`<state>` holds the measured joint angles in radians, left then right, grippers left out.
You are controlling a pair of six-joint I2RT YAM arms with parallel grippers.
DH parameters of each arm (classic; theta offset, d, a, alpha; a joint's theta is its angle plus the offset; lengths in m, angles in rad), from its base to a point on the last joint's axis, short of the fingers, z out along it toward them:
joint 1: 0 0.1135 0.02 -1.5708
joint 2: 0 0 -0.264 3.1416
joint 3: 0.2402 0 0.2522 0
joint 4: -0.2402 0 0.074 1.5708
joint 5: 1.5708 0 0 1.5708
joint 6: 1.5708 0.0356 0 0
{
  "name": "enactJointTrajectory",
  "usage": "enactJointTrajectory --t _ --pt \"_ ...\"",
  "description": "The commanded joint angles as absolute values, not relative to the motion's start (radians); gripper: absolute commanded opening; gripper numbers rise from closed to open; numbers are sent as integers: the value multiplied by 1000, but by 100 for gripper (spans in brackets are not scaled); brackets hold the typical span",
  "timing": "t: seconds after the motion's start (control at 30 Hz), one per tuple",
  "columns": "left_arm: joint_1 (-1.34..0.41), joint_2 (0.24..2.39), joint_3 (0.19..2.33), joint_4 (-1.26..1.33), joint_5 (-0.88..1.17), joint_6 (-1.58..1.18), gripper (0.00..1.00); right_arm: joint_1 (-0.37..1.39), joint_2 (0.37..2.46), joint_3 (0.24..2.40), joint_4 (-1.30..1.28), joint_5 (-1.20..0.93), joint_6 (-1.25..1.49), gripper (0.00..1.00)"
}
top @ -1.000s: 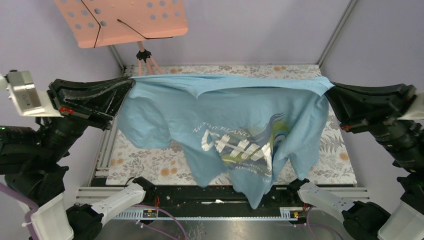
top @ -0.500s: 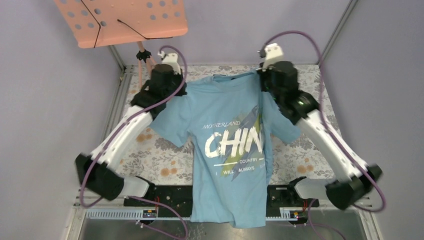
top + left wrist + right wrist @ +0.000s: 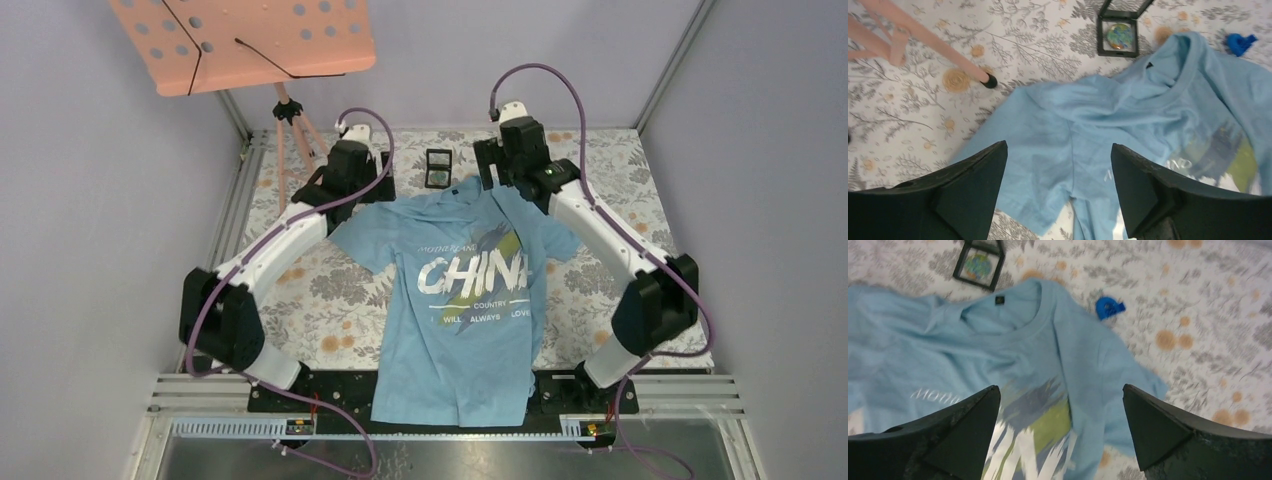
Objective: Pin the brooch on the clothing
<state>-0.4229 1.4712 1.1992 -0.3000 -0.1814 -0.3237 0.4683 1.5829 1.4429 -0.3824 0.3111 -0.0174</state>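
The end of the "CHINA" lettering point(image 3: 522, 270) is curled into a fold, so the robot's left gripper should pull the T-shirt's opposite side edge point(image 3: 394, 296) out flat before the robot pins the brooch.
The clothing point(image 3: 455, 320), a light blue T-shirt with white "CHINA" lettering, lies face up on the floral table with its hem hanging over the near edge. The brooch point(image 3: 438, 175) is a small round greenish disc inside a black-framed box just behind the collar, seen in the left wrist view point(image 3: 1119, 36) and the right wrist view point(image 3: 978, 265). My left gripper point(image 3: 1058, 147) hovers open above the shirt's left shoulder point(image 3: 1058, 115). My right gripper point(image 3: 1060, 388) hangs open over the right shoulder and the yellow-green streak point(image 3: 1048, 425). Neither holds anything.
A pink perforated music stand point(image 3: 240, 40) on a tripod point(image 3: 923, 37) rises at the back left. A small blue trinket point(image 3: 1108, 306) lies on the floral cloth beside the shirt's right shoulder. Grey walls close in the table on three sides.
Both grippers have opened and let go of the shirt's shoulders. The shirt has dropped flatter onto the table, and the box behind the collar now shows.
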Motion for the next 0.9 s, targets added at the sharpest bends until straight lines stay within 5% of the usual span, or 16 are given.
enactJointTrajectory --t 0.0,0.3,0.53,0.87 --pt "-423 1303 1012 -186 -52 -457 84 466 1354 1270 -501 178 160 100" --pt "-471 1083 561 -26 70 -695 82 488 1049 813 -462 -115 423 99" --pt "-595 1107 508 -26 4 -709 55 515 932 667 -413 -120 519 95" --pt "-675 1233 526 -4 -22 -712 37 520 898 667 -422 -97 530 93"
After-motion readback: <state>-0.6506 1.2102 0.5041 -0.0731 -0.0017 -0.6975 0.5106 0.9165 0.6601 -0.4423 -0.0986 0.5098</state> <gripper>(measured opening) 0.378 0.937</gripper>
